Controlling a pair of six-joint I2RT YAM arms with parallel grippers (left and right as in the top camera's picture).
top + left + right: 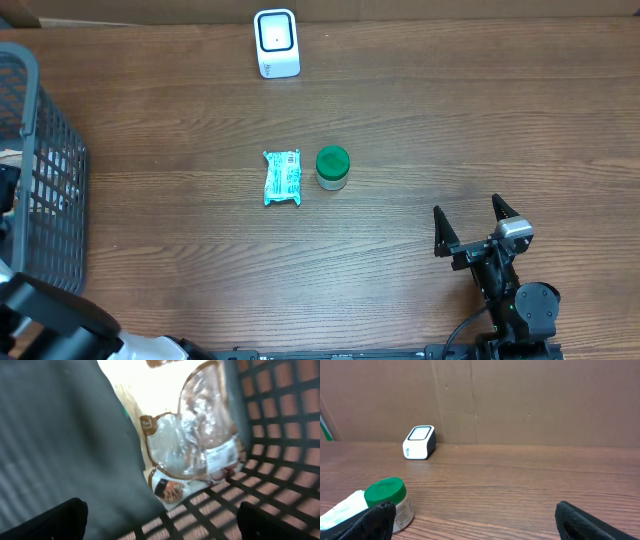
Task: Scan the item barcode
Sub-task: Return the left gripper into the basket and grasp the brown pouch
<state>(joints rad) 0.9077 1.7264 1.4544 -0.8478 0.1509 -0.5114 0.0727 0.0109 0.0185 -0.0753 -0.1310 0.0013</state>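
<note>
My left gripper's open fingers have the clear plastic package's near end (187, 483) lying uncovered between them. I should keep reaching down until they are on either side of the package (187, 430), and then close them.
The white barcode scanner (276, 42) with its dark window stands at the table's far edge, and it also shows as the scanner (419, 442) in the right wrist view. Mid-table lie a teal packet (282, 178) and a green-lidded jar (332, 167) side by side. In the left wrist view a clear plastic package (192, 445) with brown labels lies on the basket's mesh floor (280, 485). My left gripper (160, 522) hangs open above that floor, holding nothing. My right gripper (467, 206) stands open near the front right, well apart from the jar (390, 502).
A grey plastic basket (40, 180) takes up the table's left side, and my left arm (55, 320) reaches into it from the front left corner. A cardboard wall (520, 400) closes off the back of the table.
</note>
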